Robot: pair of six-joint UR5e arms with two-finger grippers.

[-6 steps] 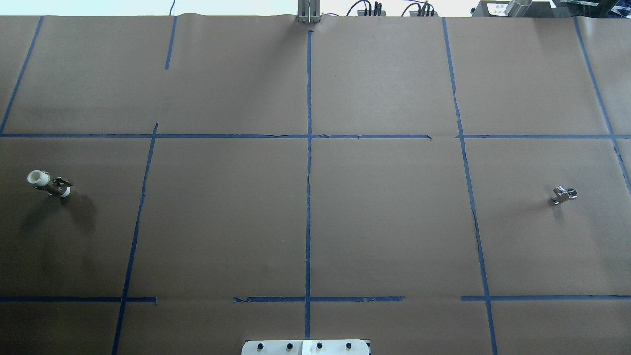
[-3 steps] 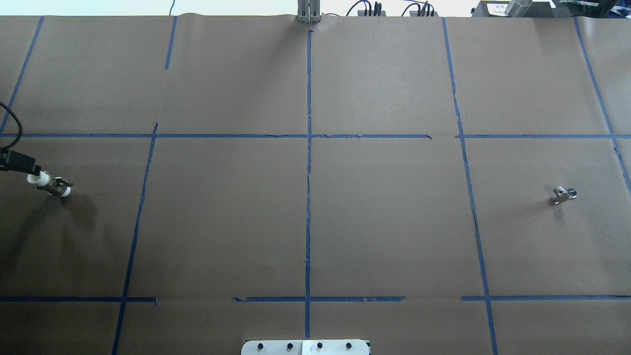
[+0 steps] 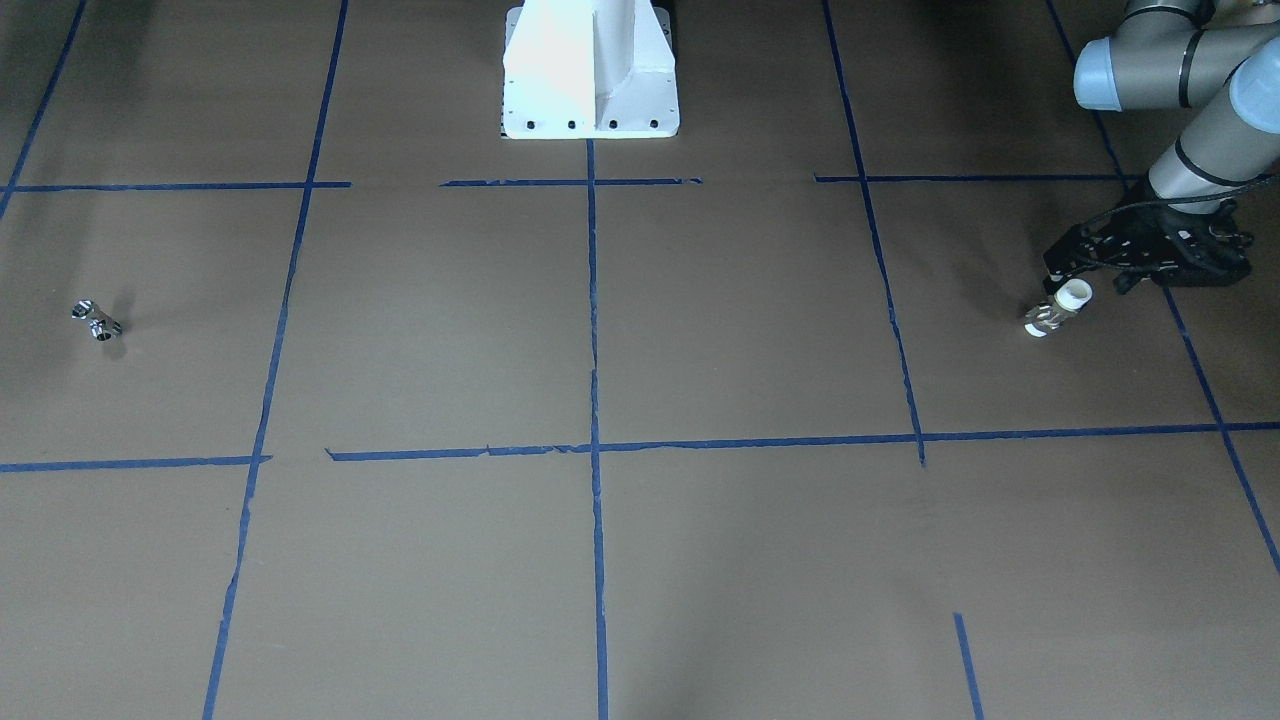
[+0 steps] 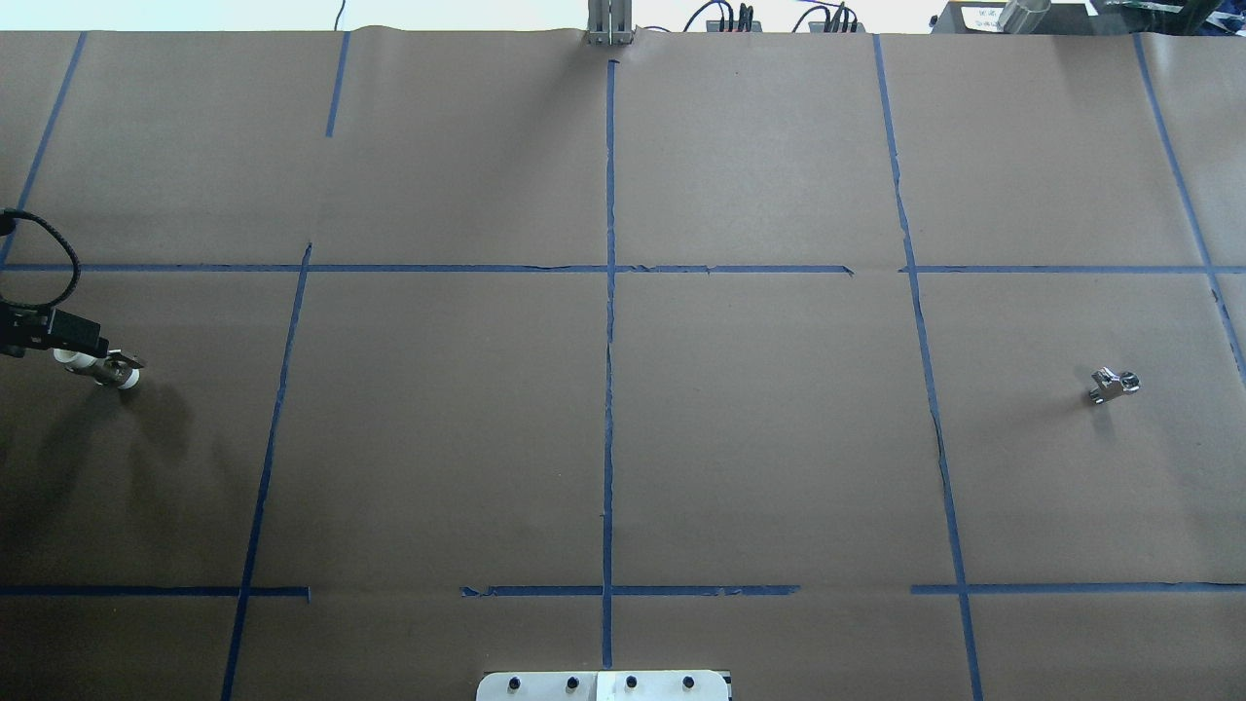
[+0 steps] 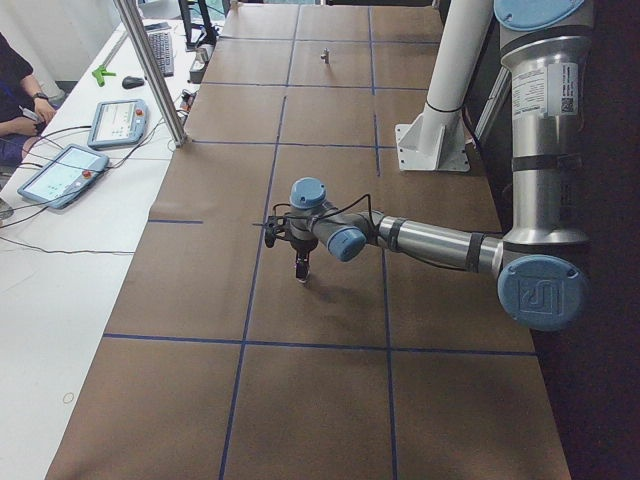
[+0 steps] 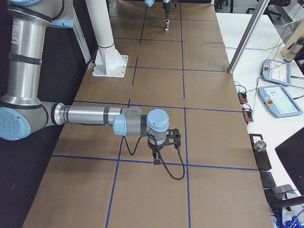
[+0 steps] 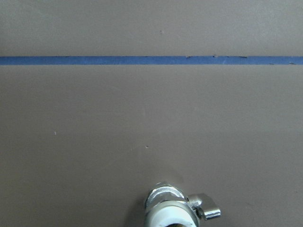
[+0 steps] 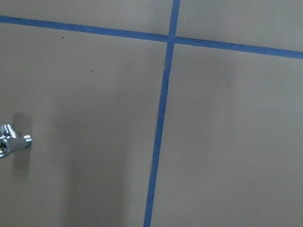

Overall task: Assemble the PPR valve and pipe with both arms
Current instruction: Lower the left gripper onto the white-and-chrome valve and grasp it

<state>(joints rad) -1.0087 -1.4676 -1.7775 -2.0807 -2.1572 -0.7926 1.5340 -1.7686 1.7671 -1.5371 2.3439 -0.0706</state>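
I expect that the white-and-chrome valve [image 3: 1046,318] will come along in one piece when I lift it by its white end [image 3: 1074,294], because the chrome collar goes all the way around under the white end.
A short white pipe with a chrome valve on it [image 4: 109,370] stands upright at the table's far left; it also shows in the front view [image 3: 1056,310] and at the bottom of the left wrist view [image 7: 173,210]. My left gripper [image 3: 1092,280] hangs just over its white end, open and empty; it also shows in the overhead view [image 4: 56,336]. A small chrome fitting [image 4: 1112,384] lies far right and shows at the left edge of the right wrist view [image 8: 12,142]. My right gripper [image 6: 156,159] points down near the table; I cannot tell its state.
Brown paper with blue tape lines [image 4: 610,389] covers the table. The white pedestal [image 3: 590,70] stands at the robot's side, in the middle. Tablets and cables [image 6: 275,88] lie on a side bench beyond the paper's edge.
My left gripper has come in from the overhead view's left edge and moved right, over the white end of the pipe. The pipe and the chrome fitting have not moved.
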